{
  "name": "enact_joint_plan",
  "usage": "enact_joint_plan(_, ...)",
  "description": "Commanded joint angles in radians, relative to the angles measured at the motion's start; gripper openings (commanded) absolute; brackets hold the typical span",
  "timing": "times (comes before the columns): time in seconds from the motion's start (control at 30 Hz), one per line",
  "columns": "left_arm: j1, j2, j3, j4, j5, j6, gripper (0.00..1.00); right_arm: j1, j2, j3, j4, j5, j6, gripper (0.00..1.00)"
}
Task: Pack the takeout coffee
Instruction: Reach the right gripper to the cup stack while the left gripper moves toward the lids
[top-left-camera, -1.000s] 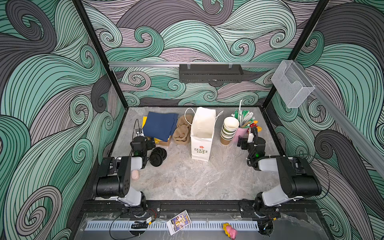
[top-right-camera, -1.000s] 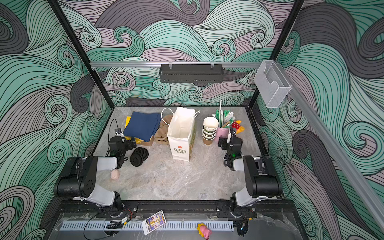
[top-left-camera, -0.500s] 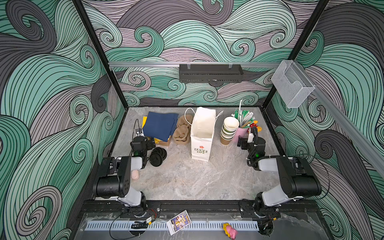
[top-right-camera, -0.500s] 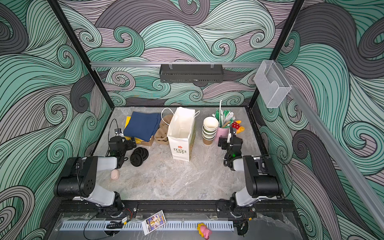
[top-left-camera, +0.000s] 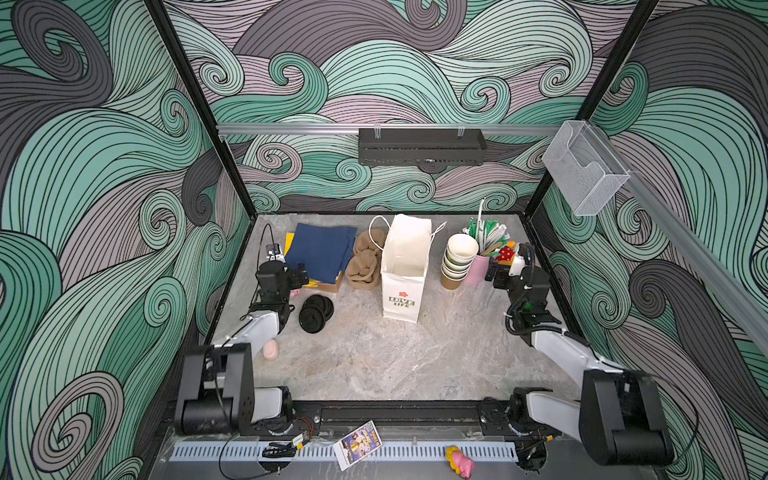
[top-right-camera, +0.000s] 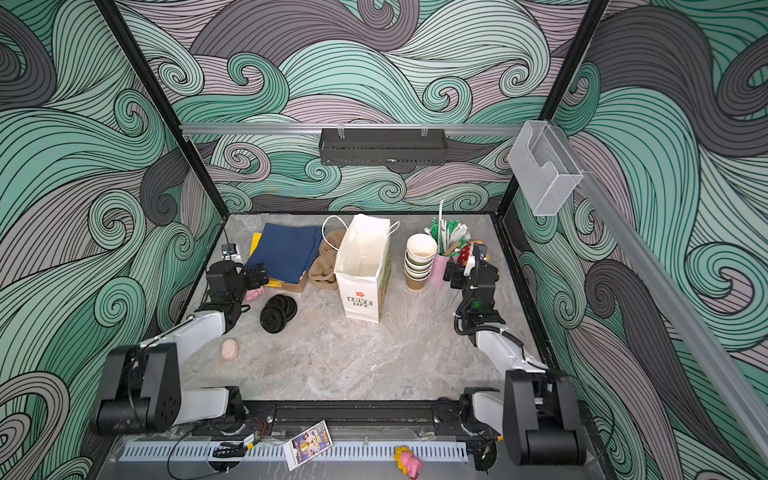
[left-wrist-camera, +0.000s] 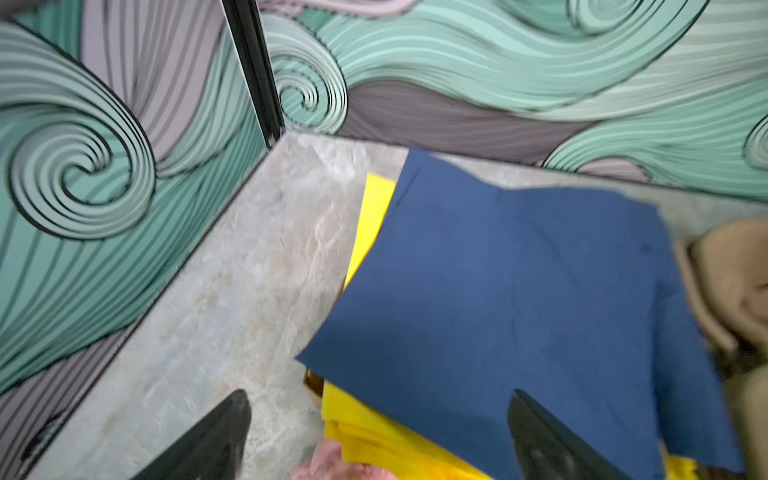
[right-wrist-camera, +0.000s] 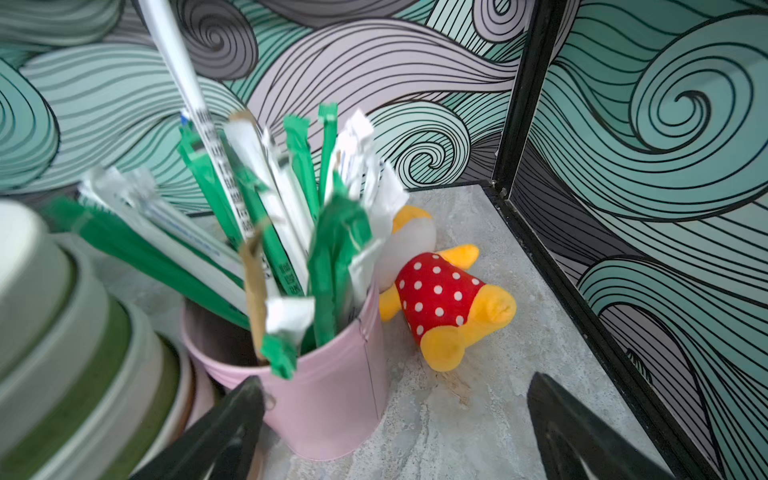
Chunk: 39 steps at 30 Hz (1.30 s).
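The top coffee cup's opening (top-left-camera: 462, 244) faces up and the cup's rim is clear of the straws, so my right gripper should keep moving to that rim (top-left-camera: 477, 252) and close there.
The takeout coffee cups (top-left-camera: 459, 259) stand nested in a stack at the back right, green-banded outside and cream inside, seen in both top views (top-right-camera: 419, 259) and blurred in the right wrist view (right-wrist-camera: 62, 340). Their black lids (top-left-camera: 316, 309) lie piled on the table's left (top-right-camera: 277, 311). An open white paper bag (top-left-camera: 405, 270) stands mid-table. My left gripper (top-left-camera: 296, 276) hangs open at the near corner of the blue napkins (left-wrist-camera: 519, 291), nothing between its fingers (left-wrist-camera: 224, 432). My right gripper (top-left-camera: 496, 274) is open beside the pink straw cup (right-wrist-camera: 332, 399), empty.
Brown pulp carriers (top-left-camera: 365, 259) lie between the napkins and the bag. A red polka-dot plush (right-wrist-camera: 444, 303) lies in the back right corner behind the straw cup. A small pink toy (top-left-camera: 270, 349) rests by the left arm. Patterned walls enclose the table on three sides.
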Motion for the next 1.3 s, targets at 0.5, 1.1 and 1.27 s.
enact_joint_plan(0.5, 0.002, -0.400, 0.157, -0.534, 0.437, -0.417, 0.99, 0.006, -0.168, 0.464, -1.143, -0.349, 0.427, 0.85)
enact_joint_plan(1.1, -0.210, -0.406, 0.201, -0.689, 0.483, -0.363, 0.98, 0.254, 0.271, 1.019, -1.429, 0.021, 0.316, 0.55)
enact_joint_plan(1.27, -0.212, -0.422, 0.209, -0.670, 0.473, -0.377, 0.98, 0.259, 0.372, 1.072, -1.423, 0.038, 0.312, 0.50)
